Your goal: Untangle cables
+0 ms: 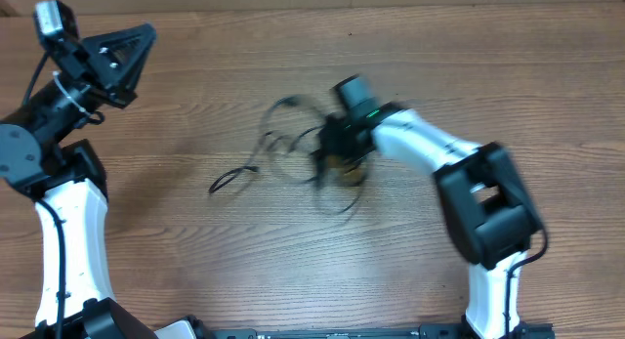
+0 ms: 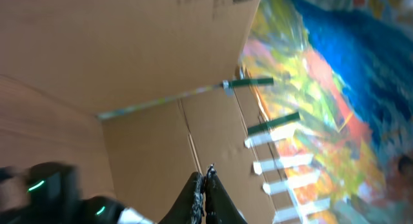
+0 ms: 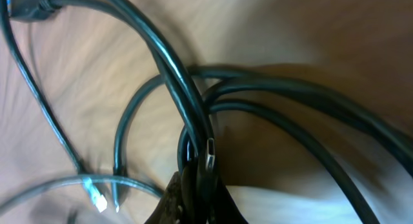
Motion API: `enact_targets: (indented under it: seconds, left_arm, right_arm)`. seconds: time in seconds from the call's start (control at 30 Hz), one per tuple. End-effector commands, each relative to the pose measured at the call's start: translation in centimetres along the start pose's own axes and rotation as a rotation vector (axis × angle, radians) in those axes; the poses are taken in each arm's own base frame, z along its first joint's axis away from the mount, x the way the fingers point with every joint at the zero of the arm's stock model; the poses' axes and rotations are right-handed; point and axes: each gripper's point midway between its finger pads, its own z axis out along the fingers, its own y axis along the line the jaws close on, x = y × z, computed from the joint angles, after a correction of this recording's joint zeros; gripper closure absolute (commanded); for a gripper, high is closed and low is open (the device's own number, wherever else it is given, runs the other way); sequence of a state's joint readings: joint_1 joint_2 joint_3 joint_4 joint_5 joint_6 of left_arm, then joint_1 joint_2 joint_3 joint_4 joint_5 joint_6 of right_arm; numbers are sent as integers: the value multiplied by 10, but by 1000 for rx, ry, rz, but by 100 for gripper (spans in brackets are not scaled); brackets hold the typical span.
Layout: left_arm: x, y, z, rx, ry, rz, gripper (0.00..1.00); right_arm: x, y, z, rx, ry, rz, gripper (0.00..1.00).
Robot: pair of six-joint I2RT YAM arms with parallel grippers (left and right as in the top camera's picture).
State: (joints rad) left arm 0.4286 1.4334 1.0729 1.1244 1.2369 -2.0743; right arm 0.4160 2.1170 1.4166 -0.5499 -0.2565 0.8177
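Note:
Several black cables bunched in the fingers of my right gripper should be held up by it while my left gripper draws a loose piece of cable away.
A tangle of thin black cables lies mid-table in the overhead view, blurred, with one end trailing left. My right gripper is down in the right side of the tangle. In the right wrist view its jaws are shut on a bunch of black cables, with a small silver plug at the fingertips. A clear-tipped plug end lies lower left. My left gripper is raised at the far left corner, away from the cables; its fingers are pressed together with nothing between them.
A brown cardboard wall and a colourful blurred backdrop fill the left wrist view. The wooden table stretches around the tangle. The right arm's white and black links reach in from the lower right.

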Motion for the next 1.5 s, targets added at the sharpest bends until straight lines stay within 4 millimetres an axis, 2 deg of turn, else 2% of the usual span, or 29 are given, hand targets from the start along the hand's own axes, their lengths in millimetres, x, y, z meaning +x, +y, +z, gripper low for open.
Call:
enact_targets:
  seconds: [0.0, 0.03, 0.1, 0.23, 0.27, 0.3, 0.33, 0.43, 0.47, 0.53, 0.63, 0.7, 0.77, 0.83, 0.93, 1.1, 1.2, 1.3, 1.47]
  left_arm:
    - [-10, -15, -13, 2, -50, 39, 96]
    - [-12, -15, -15, -3, -54, 49, 96]
    - [-10, -14, -16, -12, -43, 90, 96]
    - [14, -3, 3, -25, 78, 239, 93]
    - [22, 1, 11, -25, 113, 260, 79]
    - [30, 7, 21, -23, 149, 270, 59]
    - [37, 13, 30, -23, 175, 269, 44]
    - [51, 46, 61, -63, 192, 220, 7]
    - [53, 62, 71, -106, 170, 189, 0]
    - [54, 97, 83, -222, 99, 151, 0]
    - [53, 143, 89, -424, -27, 104, 0]
    - [58, 163, 94, -526, -94, 92, 0]
    - [67, 174, 104, -588, -144, 111, 0]
    - [80, 186, 117, -635, -187, 96, 0]
    - [104, 212, 133, -681, -212, -27, 0]
    - [142, 271, 151, -735, -145, -242, 0]
    - [159, 289, 171, -674, -70, -336, 0]
    - [166, 300, 188, -607, -43, -382, 0]
    - [172, 323, 197, -572, -22, -410, 0]
  right_arm:
    - [-69, -79, -26, 167, -128, -16, 96]
    - [-79, -95, -34, 181, -126, 7, 96]
    - [-93, -115, -46, 185, -119, 10, 96]
    - [-113, -130, -67, 150, -110, 21, 96]
    - [-115, -131, -70, 152, -112, 26, 96]
    - [-116, -132, -73, 154, -111, 29, 96]
    - [-117, -132, -74, 157, -107, 33, 96]
    - [-112, -132, -78, 169, -85, 39, 94]
    - [-109, -131, -79, 173, -74, 38, 93]
    - [-103, -130, -80, 183, -54, 35, 93]
    - [-92, -131, -83, 201, -19, 40, 94]
    - [-86, -131, -86, 206, 4, 45, 95]
    - [-80, -129, -88, 196, 25, 42, 95]
    - [-75, -125, -91, 178, 46, 34, 96]
    - [-67, -117, -96, 148, 71, 34, 96]
    - [-57, -92, -111, 94, 68, -19, 96]
    - [-54, -76, -123, 73, 37, -66, 96]
    - [-49, -62, -132, 54, 17, -102, 96]
    - [-35, -44, -140, 45, 12, -183, 96]
